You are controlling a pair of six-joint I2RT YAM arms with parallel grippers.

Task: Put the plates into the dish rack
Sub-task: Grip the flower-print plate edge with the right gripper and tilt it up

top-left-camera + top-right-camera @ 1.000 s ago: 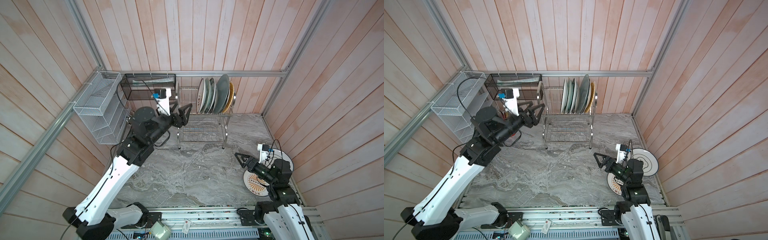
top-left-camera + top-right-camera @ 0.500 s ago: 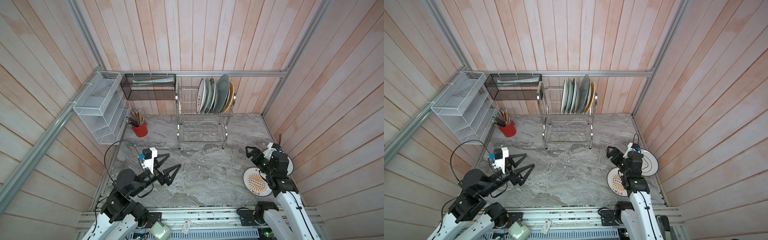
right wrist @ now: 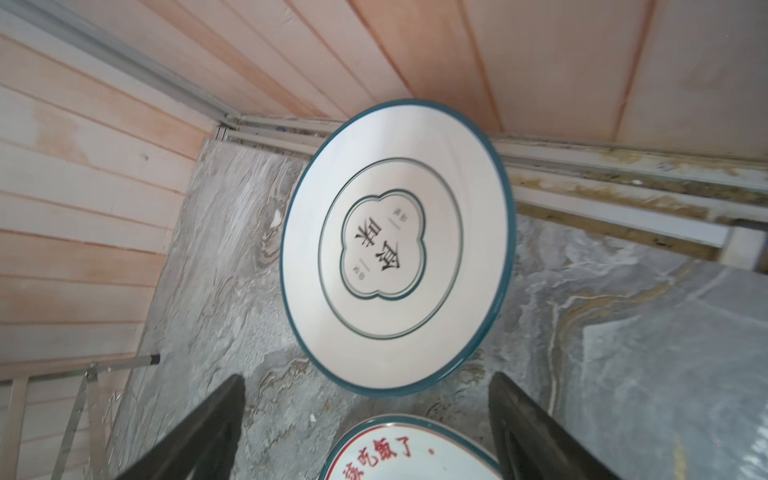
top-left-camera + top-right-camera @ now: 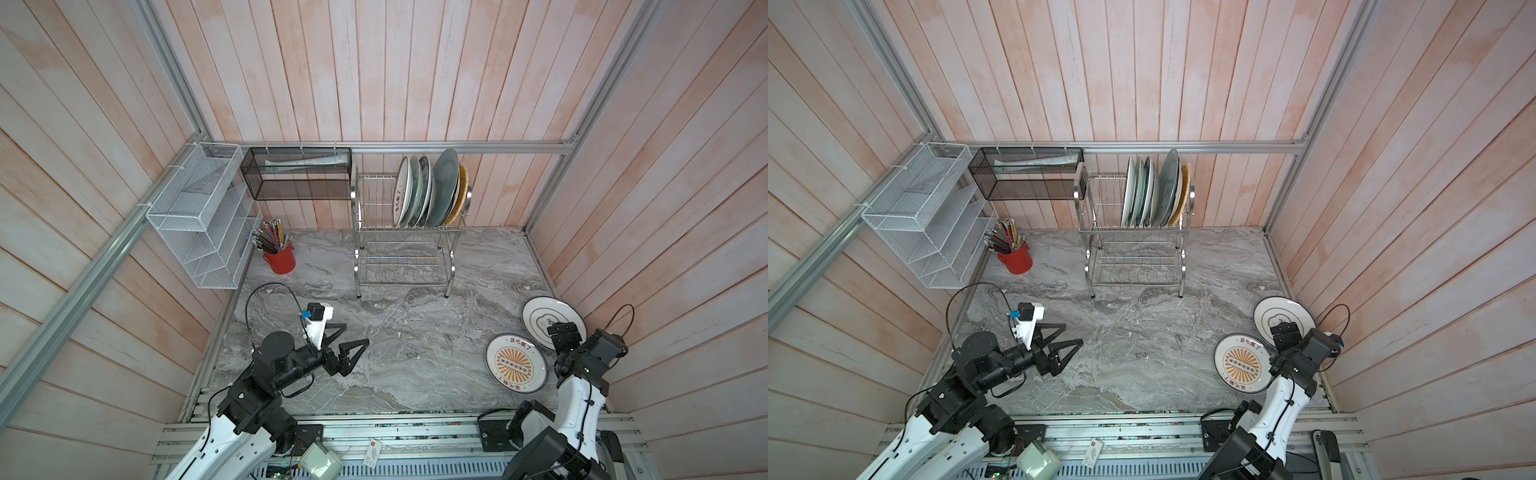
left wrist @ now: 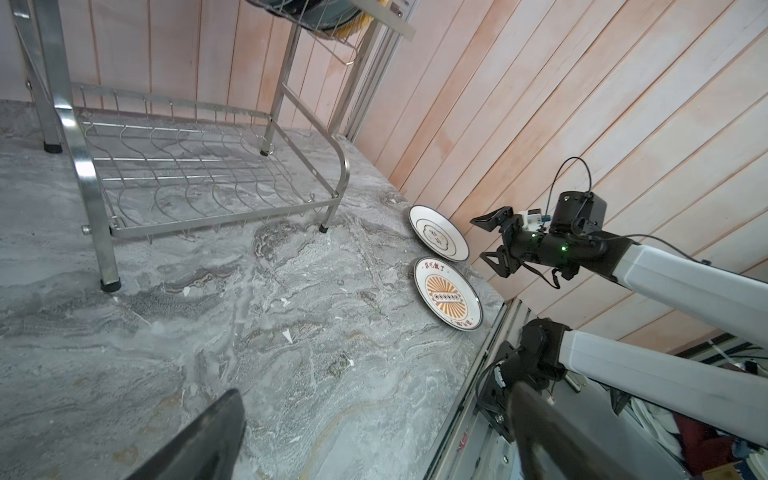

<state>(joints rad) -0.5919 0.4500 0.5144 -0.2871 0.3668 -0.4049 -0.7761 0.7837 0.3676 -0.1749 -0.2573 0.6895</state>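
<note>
I should take the plate's near rim (image 3: 406, 390) with my right gripper and hand the plate over, because the ringed plate (image 4: 1275, 308) is by the wall, beyond my left gripper's reach.
The dish rack (image 4: 405, 266) (image 4: 1136, 266) stands at the back of the table, with several plates (image 4: 430, 191) (image 4: 1152, 191) upright in its top tier. Two more plates lie flat by the right wall: an orange-sunburst plate (image 4: 515, 368) (image 4: 1241, 365) (image 5: 446, 297) (image 3: 399, 453) and a white plate with teal rings (image 4: 540, 316) (image 4: 1281, 313) (image 5: 438, 239) (image 3: 399, 249). My right gripper (image 4: 562, 334) (image 4: 1283, 332) (image 5: 481, 237) (image 3: 366, 377) hangs open above the ringed plate's near rim, touching nothing. My left gripper (image 4: 356, 334) (image 4: 1073, 333) (image 5: 376, 392) is open and holds nothing, low over the front left of the table.
A red cup of pencils (image 4: 280, 259) stands left of the rack. A white wire mesh organiser (image 4: 199, 216) and a black mesh basket (image 4: 297, 174) hang on the walls at the back left. The right wall runs close beside the two flat plates.
My left arm has drawn back from the rack's left end to the front left of the table. My right gripper has swung right, from over the table to above the ringed plate.
</note>
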